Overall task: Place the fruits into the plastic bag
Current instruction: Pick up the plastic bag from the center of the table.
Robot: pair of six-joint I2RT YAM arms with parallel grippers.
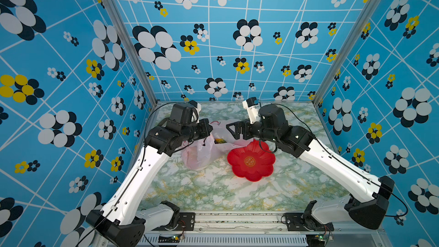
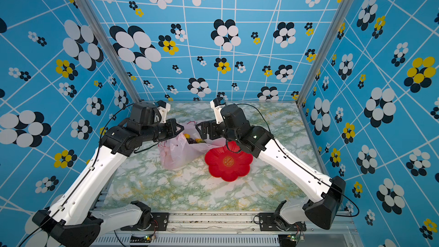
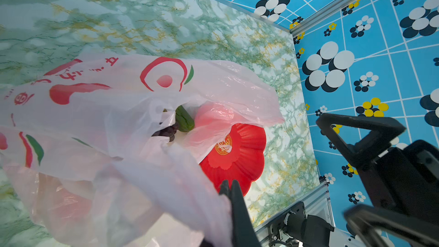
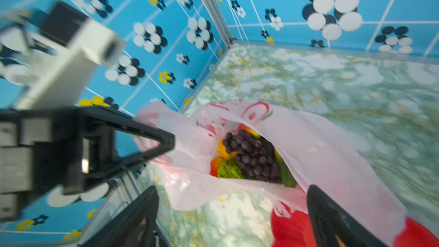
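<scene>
The plastic bag (image 1: 199, 154) will stand up tall with the fruits deep inside when the robot lifts the bag's rim, because limp film (image 4: 322, 151) sags around the fruits.
The pale-pink plastic bag (image 1: 199, 155) (image 2: 175, 155) lies crumpled on the marble table with its mouth held up. My left gripper (image 1: 209, 127) (image 3: 229, 186) is shut on the bag's rim film (image 3: 107, 105). Inside the mouth lie the fruits: a dark grape bunch (image 4: 251, 155), a yellow one (image 4: 223, 150), a bumpy green one (image 4: 229, 169), a red-orange one (image 4: 215, 165) and a long green one (image 3: 185, 119). My right gripper (image 1: 231, 130) (image 4: 231, 187) hangs open just above the bag's mouth, nothing between its fingers.
A red flower-shaped dish (image 1: 251, 160) (image 2: 228, 162) sits empty right of the bag, its far edge under the bag's film and under my right arm. Blue patterned walls close in the table (image 1: 213, 193) at the back and both sides.
</scene>
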